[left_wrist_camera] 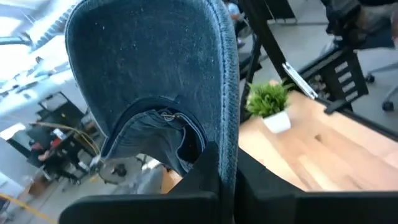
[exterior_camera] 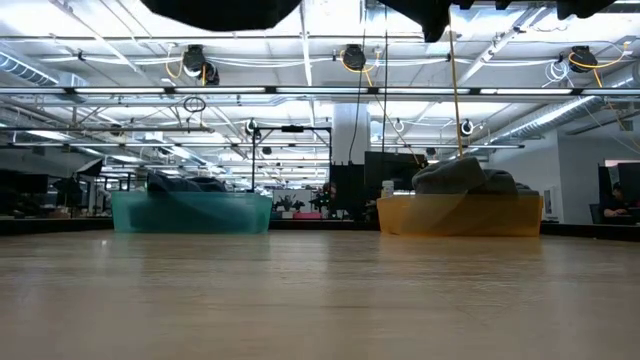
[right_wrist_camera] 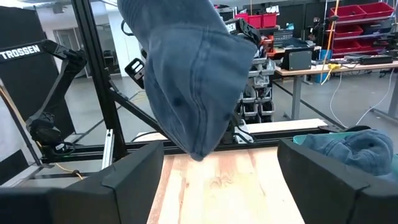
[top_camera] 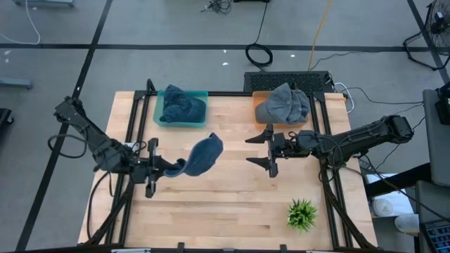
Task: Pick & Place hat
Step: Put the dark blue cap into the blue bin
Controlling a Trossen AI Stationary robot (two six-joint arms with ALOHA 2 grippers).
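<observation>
Next, I turn the hat around with my left gripper and bring its edge between my right gripper's fingers (top_camera: pixel 260 150), because the hat's rounded top (top_camera: pixel 211 146) faces my right gripper.
A blue denim hat (top_camera: pixel 204 154) hangs in the air over the middle of the table, and it also shows in the right wrist view (right_wrist_camera: pixel 193 81). My left gripper (top_camera: pixel 167 169) is shut on it from its left side. My right gripper (top_camera: pixel 269 150) is open and empty to the right of the hat, its fingers pointing at it with a gap between. A teal bin (top_camera: pixel 160 116) at the back holds another blue hat (top_camera: pixel 184 104). An orange bin (top_camera: pixel 257 96) to its right holds grey hats (top_camera: pixel 285 104). My left gripper pinches the hat's stitched edge (left_wrist_camera: pixel 227 158) between its two fingers, beside the back opening with the strap buckle (left_wrist_camera: pixel 165 116). The fingers come about level from the table's left. The hat stretches away from the fingers, lifted clear of the table.
A small green plant in a white pot (top_camera: pixel 302 214) stands near the front right. Black frame rails (top_camera: pixel 330 176) run along the table's left and right sides. Bare wood (top_camera: pixel 225 211) lies under and in front of the hat.
</observation>
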